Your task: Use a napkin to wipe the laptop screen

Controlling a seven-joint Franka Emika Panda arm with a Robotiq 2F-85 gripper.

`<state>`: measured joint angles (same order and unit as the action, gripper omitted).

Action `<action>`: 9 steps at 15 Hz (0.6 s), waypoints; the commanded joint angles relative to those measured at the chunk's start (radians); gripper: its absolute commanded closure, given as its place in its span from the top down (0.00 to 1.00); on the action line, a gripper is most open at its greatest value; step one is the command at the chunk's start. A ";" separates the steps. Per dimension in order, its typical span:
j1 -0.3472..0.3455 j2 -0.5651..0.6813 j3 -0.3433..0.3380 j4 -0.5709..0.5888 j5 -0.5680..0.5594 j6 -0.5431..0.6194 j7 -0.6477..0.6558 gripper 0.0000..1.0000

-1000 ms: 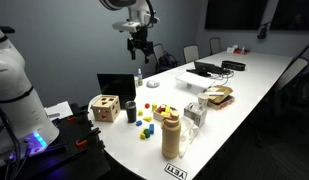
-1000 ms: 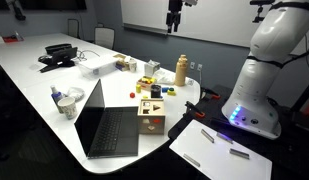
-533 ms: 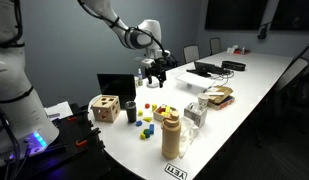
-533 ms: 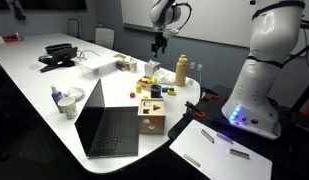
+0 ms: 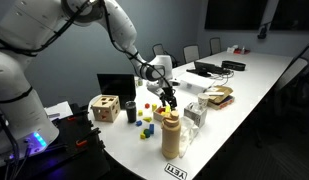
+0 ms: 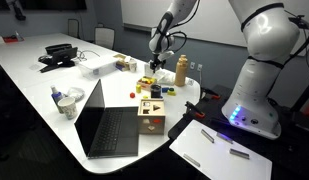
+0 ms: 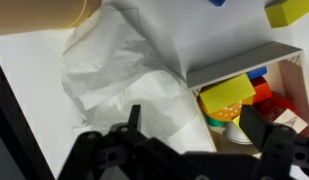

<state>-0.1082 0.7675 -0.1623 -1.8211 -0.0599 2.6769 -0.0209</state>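
I expect the napkin (image 7: 159,104) to bunch up at my gripper and hang in a crumpled flap when I lift it, because it lies loose with soft creases (image 7: 116,62).
The napkin (image 7: 122,72), white and crumpled, lies on the white table and fills the left and middle of the wrist view. My gripper (image 7: 194,128) is open, its two dark fingers spread wide just above the napkin's lower edge, holding nothing. In both exterior views the gripper (image 5: 170,99) (image 6: 154,68) hangs low over the table among the coloured blocks. The small black laptop stands open at the table's edge with its dark laptop screen (image 5: 116,87) (image 6: 91,104) blank, well apart from the gripper.
Yellow, red and blue toy pieces (image 7: 244,92) sit in a box right of the napkin. A wooden cube (image 5: 104,107) (image 6: 150,111), a black cup (image 5: 131,111) and a tall wooden bottle (image 5: 171,135) stand close by. A flatter laptop with cables (image 5: 206,70) lies farther along the table.
The arm has swung down from high above the table to just over the napkin beside the coloured blocks. The gripper stays open.
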 commanded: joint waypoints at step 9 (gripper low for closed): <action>0.024 0.227 -0.102 0.247 -0.014 -0.094 0.160 1.00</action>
<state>-0.0965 0.9566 -0.2462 -1.6222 -0.0634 2.6502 0.0932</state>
